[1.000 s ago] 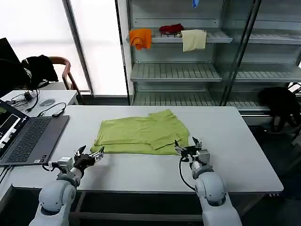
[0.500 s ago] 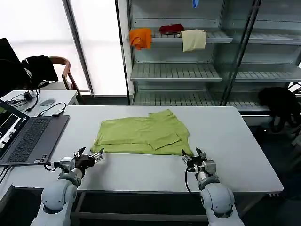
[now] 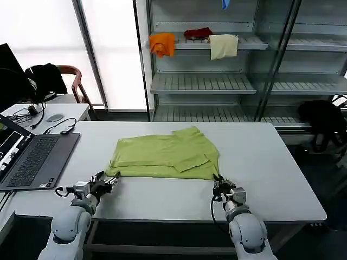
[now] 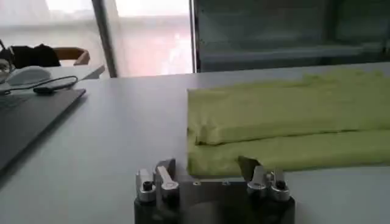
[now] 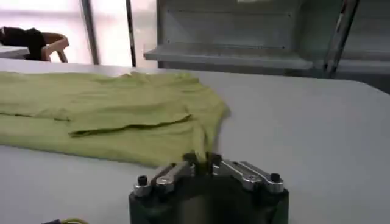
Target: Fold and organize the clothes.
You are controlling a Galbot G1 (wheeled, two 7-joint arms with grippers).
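Note:
The T-shirt's folded-in sleeve (image 3: 192, 162) is lying on plain fabric, so I should expect a hidden print on the front to show up when I fold the T-shirt over.
The clothes are one lime-green T-shirt (image 3: 162, 154), lying partly folded in the middle of the white table (image 3: 271, 162). My left gripper (image 3: 107, 181) sits low on the table at the shirt's near left corner. In the left wrist view the left gripper (image 4: 207, 168) is open, with the folded edge of the shirt (image 4: 286, 115) reaching between its spread fingers. My right gripper (image 3: 219, 184) is at the near right corner. In the right wrist view the right gripper (image 5: 202, 158) is shut on a pinch of the shirt's (image 5: 109, 115) hem.
An open laptop (image 3: 30, 157) lies on the table's left end, with cables behind it. Behind the table stand metal shelves (image 3: 206, 81) holding orange (image 3: 162, 43), red (image 3: 198, 33) and cream (image 3: 223, 45) cloths. A chair with a black garment (image 3: 46, 76) stands at the far left.
Both grippers have come down to the table at the shirt's near corners. The right gripper's fingers, spread a second ago, have shut on the hem.

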